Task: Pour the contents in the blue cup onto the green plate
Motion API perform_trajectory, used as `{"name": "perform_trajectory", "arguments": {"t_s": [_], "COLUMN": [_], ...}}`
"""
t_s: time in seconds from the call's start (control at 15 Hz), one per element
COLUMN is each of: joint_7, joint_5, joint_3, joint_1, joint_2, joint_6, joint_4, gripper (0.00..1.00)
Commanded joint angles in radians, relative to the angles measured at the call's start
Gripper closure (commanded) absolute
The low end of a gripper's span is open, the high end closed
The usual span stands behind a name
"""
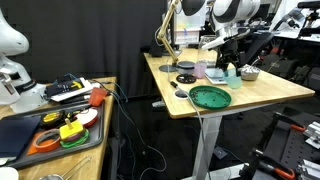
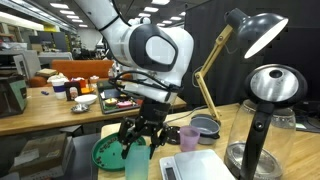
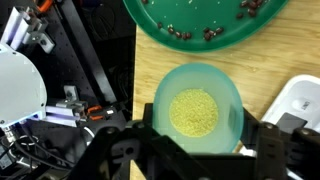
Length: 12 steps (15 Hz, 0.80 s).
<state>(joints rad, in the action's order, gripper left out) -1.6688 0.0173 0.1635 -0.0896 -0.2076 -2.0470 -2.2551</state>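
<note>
The blue cup hangs over the wood [image 3: 190, 60] next to the green plate. My gripper should bring the cup over the plate's rim [image 3: 205, 45] before I pour the grains out.
In the wrist view my gripper [image 3: 197, 142] is shut on the blue cup [image 3: 226, 88], one black finger on each side of it. The cup stands upright, and the contents [image 3: 194, 112], a heap of pale yellow grains, lie in its bottom. Just beyond the cup is the green plate [image 3: 160, 22], with small dark bits scattered on it. In both exterior views the cup [image 1: 231, 72] [image 2: 137, 161] hangs in the gripper [image 1: 229, 62] [image 2: 141, 140] right beside the plate [image 1: 210, 96] [image 2: 105, 153]. Whether the cup touches the table I cannot tell.
A grey metal bowl [image 1: 250, 73], black discs [image 1: 185, 78] and a desk lamp [image 1: 168, 30] share the wooden table [image 1: 270, 92]. A clear jug [image 2: 262, 120], a pink cup [image 2: 187, 138] and a white scale [image 2: 196, 165] stand close to the gripper. The table edge [image 3: 135, 60] runs just left of the cup.
</note>
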Motion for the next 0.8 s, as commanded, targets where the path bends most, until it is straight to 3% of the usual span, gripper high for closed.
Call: {"name": "perform_trajectory", "arguments": {"t_s": [0.0,0.47,0.73], "joint_7": [-0.037,-0.111,-0.243], "joint_5": [-0.092,-0.219,-0.241], "joint_3": [0.0,-0.047,-0.074], "joint_1": [0.028,0.116,0.159], "joint_2": [-0.024,-0.027,-0.063], "joint_6": [0.051,0.155,0.29], "joint_4": [0.028,0.044,0.121], "gripper": [0.48,0.48,0.48]}}
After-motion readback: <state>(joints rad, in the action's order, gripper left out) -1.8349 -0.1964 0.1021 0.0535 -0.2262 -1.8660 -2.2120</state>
